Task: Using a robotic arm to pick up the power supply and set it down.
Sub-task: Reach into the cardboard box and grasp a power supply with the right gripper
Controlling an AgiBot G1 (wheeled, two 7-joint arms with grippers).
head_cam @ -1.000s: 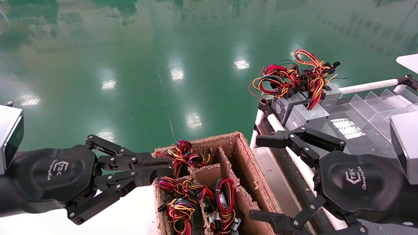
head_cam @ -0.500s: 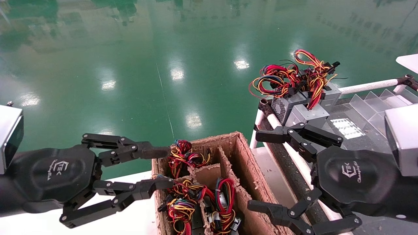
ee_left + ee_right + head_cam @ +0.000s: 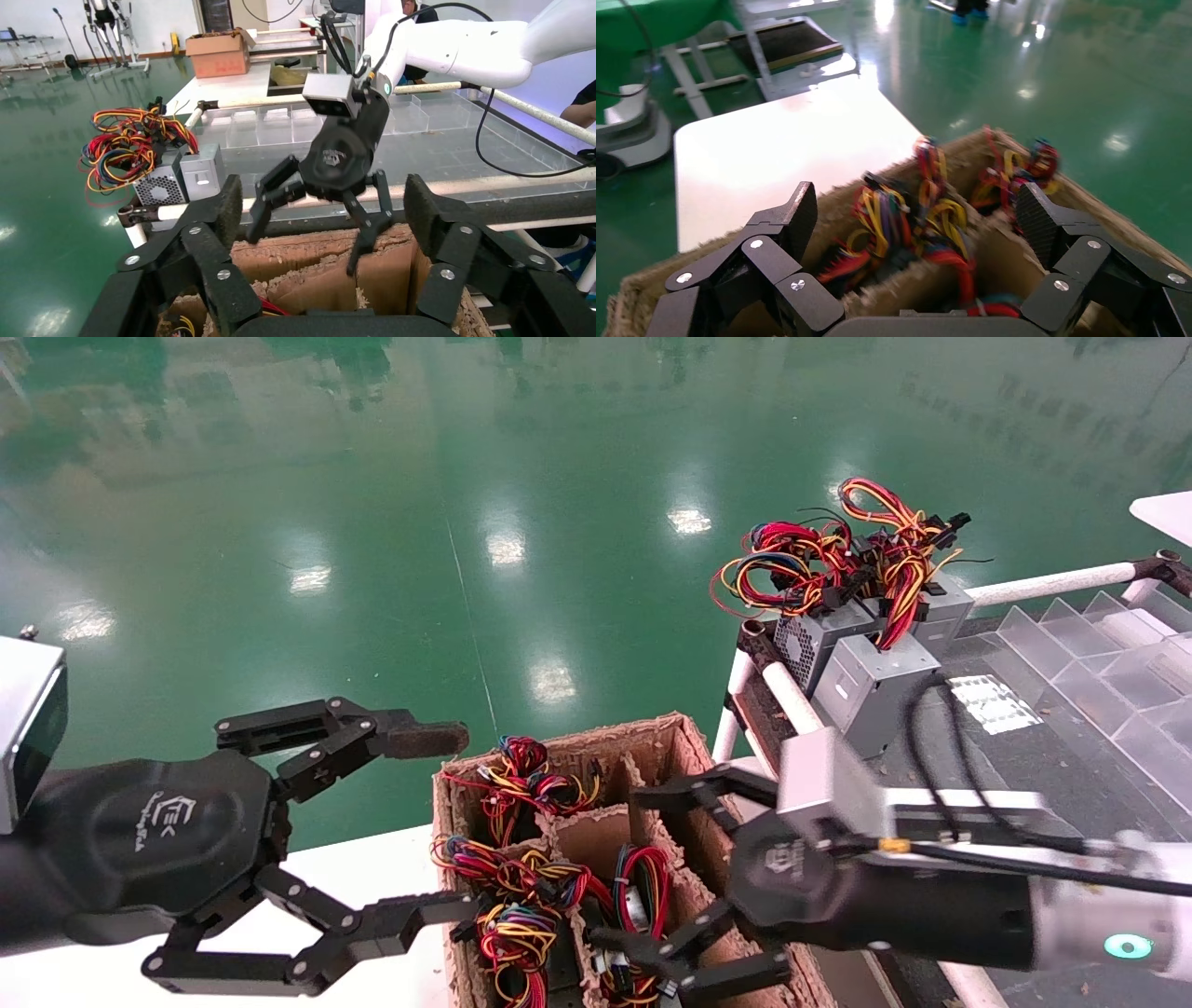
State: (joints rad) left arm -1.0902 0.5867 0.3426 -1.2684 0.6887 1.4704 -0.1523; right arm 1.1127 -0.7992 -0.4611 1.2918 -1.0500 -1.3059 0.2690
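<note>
My gripper will bring the power supply along, hanging tilted and swinging, when I lift, because the wire bundle's red wires [image 3: 536, 987] go down into the cardboard box.
A divided cardboard box [image 3: 672, 726] holds several power supplies, of which mostly the red, yellow and orange wire bundles show. My right gripper [image 3: 631, 868] hangs open over the box's right side, just above one bundle [image 3: 641, 887] with a bit of grey metal under it. In the right wrist view its open fingers [image 3: 801, 216] straddle the wire bundles [image 3: 933, 232], touching nothing. My left gripper [image 3: 434, 823] stands wide open at the box's left edge, empty. The left wrist view shows the right gripper [image 3: 307, 247] above the cardboard box [image 3: 316, 263].
Three grey power supplies [image 3: 871, 672] with tangled wires sit on the dark bench at the right, beside clear plastic dividers [image 3: 1071, 640]. The white table [image 3: 372, 864] carries the box. Green floor lies beyond.
My right gripper swung left from the bench to over the cardboard box, turning at the wrist. My left gripper went from nearly shut to wide open.
</note>
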